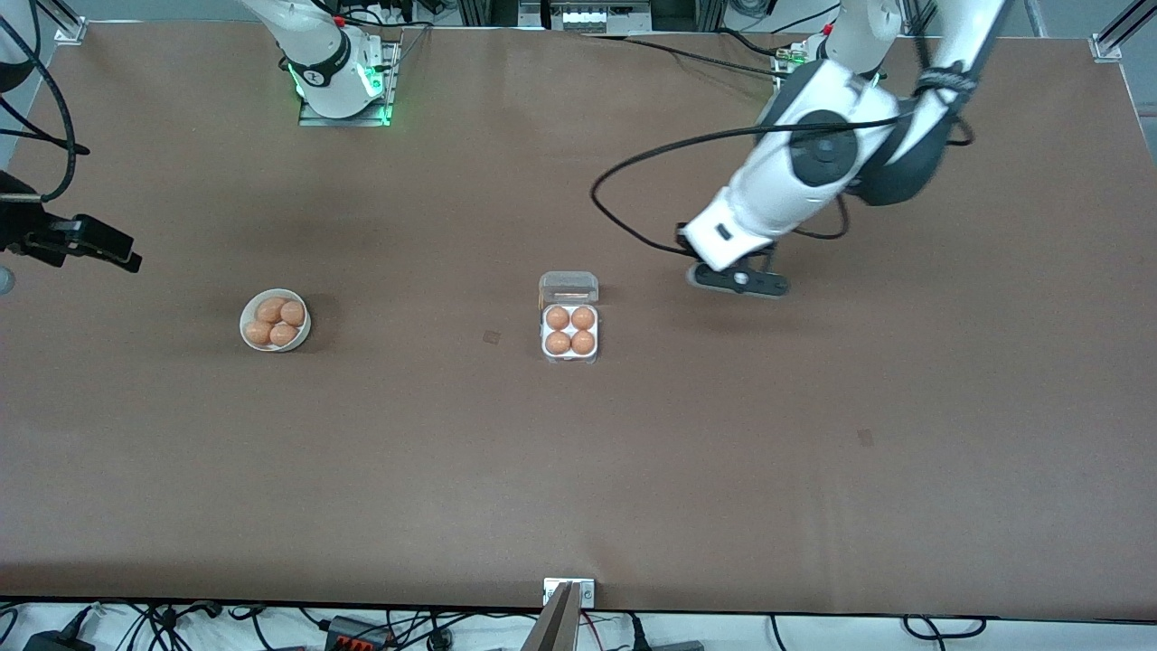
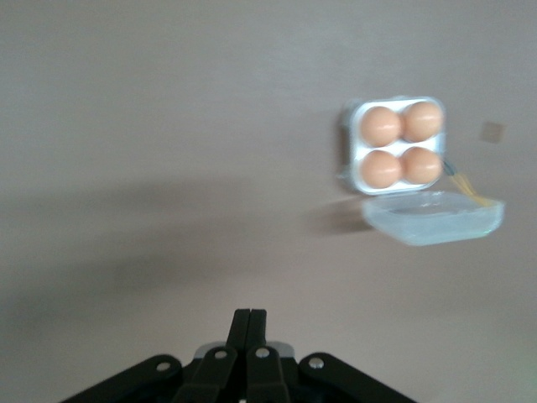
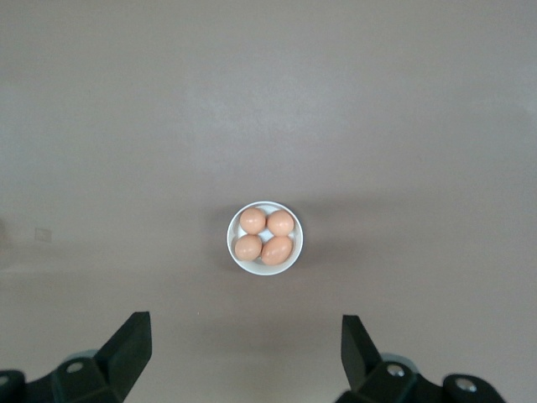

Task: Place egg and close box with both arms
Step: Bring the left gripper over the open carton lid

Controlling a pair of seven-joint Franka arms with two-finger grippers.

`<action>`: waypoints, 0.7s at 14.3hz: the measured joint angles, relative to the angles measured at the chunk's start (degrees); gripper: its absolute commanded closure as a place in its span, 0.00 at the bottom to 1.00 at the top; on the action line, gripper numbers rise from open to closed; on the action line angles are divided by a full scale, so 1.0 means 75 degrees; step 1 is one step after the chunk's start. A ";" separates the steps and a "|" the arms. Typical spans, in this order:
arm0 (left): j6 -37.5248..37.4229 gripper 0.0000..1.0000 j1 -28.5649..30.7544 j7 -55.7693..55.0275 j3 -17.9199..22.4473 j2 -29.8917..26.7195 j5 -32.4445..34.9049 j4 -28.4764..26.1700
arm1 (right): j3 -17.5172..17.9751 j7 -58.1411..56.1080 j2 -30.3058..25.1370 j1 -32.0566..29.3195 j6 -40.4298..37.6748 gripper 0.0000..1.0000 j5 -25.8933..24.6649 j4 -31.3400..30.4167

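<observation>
The clear lid (image 1: 569,287) is open and every cup full, so my left gripper should swing back to the box, fingers closed, and push the lid over the eggs (image 1: 569,331).
The box (image 1: 569,354) is a white tray on the middle of the table, and every cup holds a tan-orange egg (image 1: 558,317). Its clear lid (image 1: 569,287) stands open on the side farther from the front camera. The box (image 2: 350,138) and lid (image 2: 436,220) also show in the left wrist view. My left gripper (image 1: 737,281) is shut and empty (image 2: 250,316), well above the table beside the box, toward the left arm's end. My right gripper (image 1: 108,251) is open and empty (image 3: 244,324), up in the air at the right arm's end of the table, past the bowl.
A round white bowl (image 1: 247,321) with several more eggs (image 1: 270,310) stands toward the right arm's end, and shows in the right wrist view (image 3: 232,252). A black cable (image 1: 624,172) loops from the left arm over the table. Small marks (image 1: 492,337) dot the brown tabletop.
</observation>
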 measured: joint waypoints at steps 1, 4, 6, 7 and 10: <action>0.0536 0.99 -0.0213 -0.0305 -0.0078 0.0178 0.0000 -0.0167 | 0.0013 -0.0002 -0.0063 0.0002 0.0004 0.00 -0.0001 -0.0063; 0.1850 0.99 -0.0891 -0.0931 -0.0102 0.0805 0.0143 -0.0316 | 0.0054 -0.0010 -0.0121 0.0036 0.0025 0.00 -0.0002 -0.0090; 0.2720 0.99 -0.1173 -0.1279 -0.0101 0.1305 0.0497 -0.0317 | 0.0056 -0.0010 -0.0134 0.0066 0.0051 0.00 -0.0003 -0.0090; 0.3098 0.99 -0.1293 -0.1468 -0.0097 0.1553 0.0652 -0.0314 | 0.0056 -0.0015 -0.0136 0.0067 0.0054 0.00 -0.0004 -0.0090; 0.3935 0.99 -0.1605 -0.1876 -0.0092 0.2116 0.0800 -0.0307 | 0.0056 -0.0056 -0.0135 0.0068 0.0069 0.00 -0.0006 -0.0090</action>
